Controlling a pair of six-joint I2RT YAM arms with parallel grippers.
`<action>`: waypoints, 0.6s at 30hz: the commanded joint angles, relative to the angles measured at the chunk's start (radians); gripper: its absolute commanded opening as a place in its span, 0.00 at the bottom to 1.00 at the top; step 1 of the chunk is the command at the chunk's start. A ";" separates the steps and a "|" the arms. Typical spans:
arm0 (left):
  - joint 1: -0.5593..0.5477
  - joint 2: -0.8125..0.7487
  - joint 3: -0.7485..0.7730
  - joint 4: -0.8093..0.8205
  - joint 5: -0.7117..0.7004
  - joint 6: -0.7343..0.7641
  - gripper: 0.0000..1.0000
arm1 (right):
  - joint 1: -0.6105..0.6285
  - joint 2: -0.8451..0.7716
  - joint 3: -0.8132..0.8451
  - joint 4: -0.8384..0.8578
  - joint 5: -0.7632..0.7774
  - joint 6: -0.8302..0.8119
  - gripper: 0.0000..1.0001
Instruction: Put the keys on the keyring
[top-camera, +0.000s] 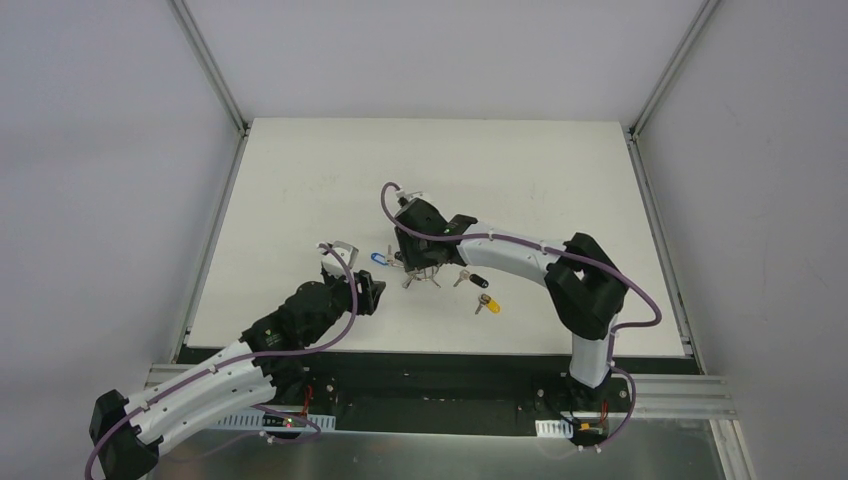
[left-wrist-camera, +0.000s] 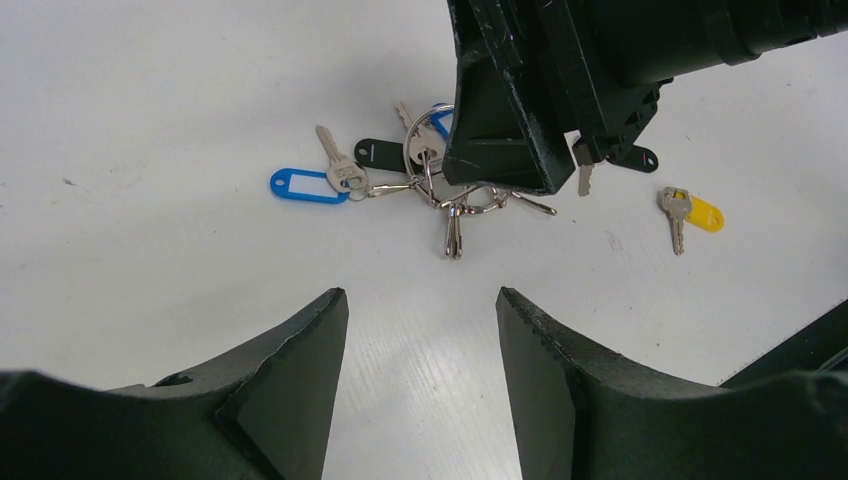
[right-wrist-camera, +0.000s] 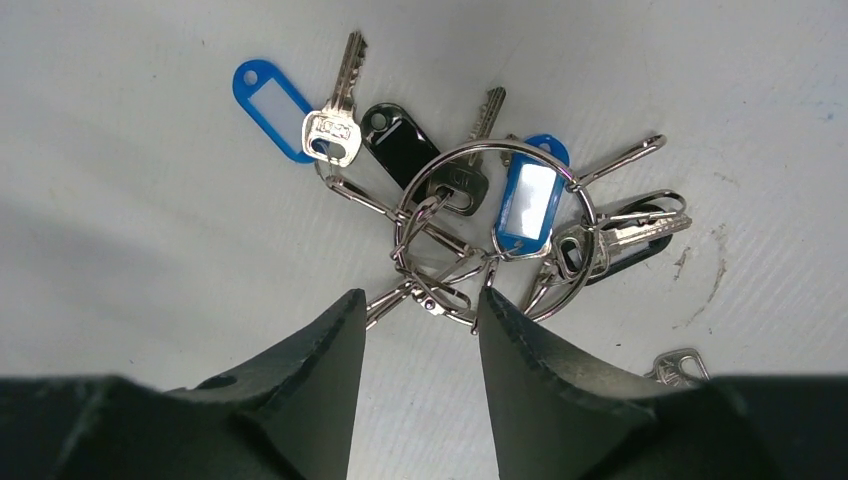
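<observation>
My right gripper should keep going down until its open fingers close on the small wire loops (right-wrist-camera: 428, 298) at the keyring's near edge (right-wrist-camera: 455, 312), because the loops are between those fingers.
The keyring (right-wrist-camera: 482, 146) lies flat on the white table with a bunch of silver keys and blue and black tags; it also shows in the top view (top-camera: 421, 276) and the left wrist view (left-wrist-camera: 440, 185). My right gripper (right-wrist-camera: 422, 295) is open right over the bunch's near edge, its fingertips either side of small wire loops (top-camera: 418, 266). A silver key (top-camera: 472, 279) (left-wrist-camera: 638, 158) with a black tag and one with a yellow tag (top-camera: 489, 304) (left-wrist-camera: 692, 212) lie loose to the right of the bunch. My left gripper (left-wrist-camera: 420, 295) is open and empty, well up over bare table short of the bunch (top-camera: 368, 295).
A blue tag (left-wrist-camera: 303, 185) (right-wrist-camera: 268, 95) sticks out on the bunch's left with a silver key beside it. Part of a silver key (right-wrist-camera: 680, 365) shows by my right finger. The right arm's wrist (left-wrist-camera: 540, 90) hangs over the bunch. The table edge (top-camera: 440, 352) is near.
</observation>
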 joint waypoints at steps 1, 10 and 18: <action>0.011 0.007 0.000 0.021 -0.016 -0.016 0.56 | -0.003 0.025 0.048 -0.031 -0.056 -0.097 0.48; 0.012 0.015 0.001 0.027 -0.014 -0.017 0.56 | -0.007 0.014 0.006 0.004 -0.060 -0.233 0.45; 0.011 0.010 0.000 0.024 -0.014 -0.015 0.56 | -0.008 0.001 -0.041 0.021 -0.125 -0.467 0.46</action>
